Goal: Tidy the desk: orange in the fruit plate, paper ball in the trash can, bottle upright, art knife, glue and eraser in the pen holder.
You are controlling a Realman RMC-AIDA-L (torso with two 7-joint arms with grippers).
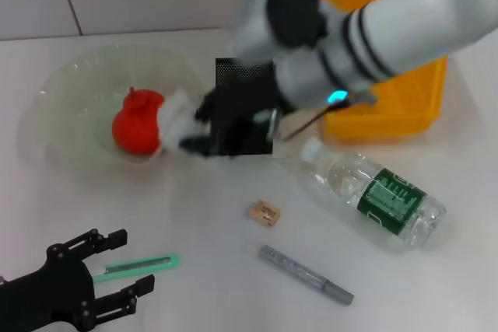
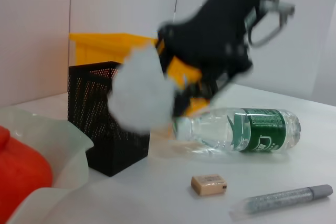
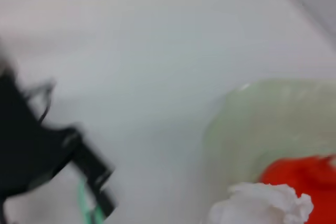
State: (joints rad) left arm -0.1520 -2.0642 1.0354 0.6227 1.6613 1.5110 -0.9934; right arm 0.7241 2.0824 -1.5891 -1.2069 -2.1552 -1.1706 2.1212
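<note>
My right gripper keeps carrying the white paper ball (image 1: 178, 123), which hangs clear of the fruit plate, until the ball is over the open yellow trash can (image 1: 401, 103), and then lets go.
My right gripper (image 1: 191, 128) is shut on the white paper ball (image 1: 175, 114), holding it above the table by the near edge of the fruit plate (image 1: 70, 87). The same paper ball (image 2: 140, 95) hangs in front of the black mesh pen holder (image 2: 105, 119). The orange (image 1: 138, 124) sits in the plate. The bottle (image 1: 373, 192) lies on its side at the right. A tan eraser (image 1: 264, 212) and a grey glue stick (image 1: 305, 274) lie mid-table. The green art knife (image 1: 140, 266) lies between the open fingers of my left gripper (image 1: 134, 260) at the front left.
The yellow trash can (image 1: 389, 83) stands at the back right, behind the right forearm. The pen holder (image 1: 237, 74) is half hidden behind the right gripper. The bottle's cap (image 1: 311, 148) points toward the holder.
</note>
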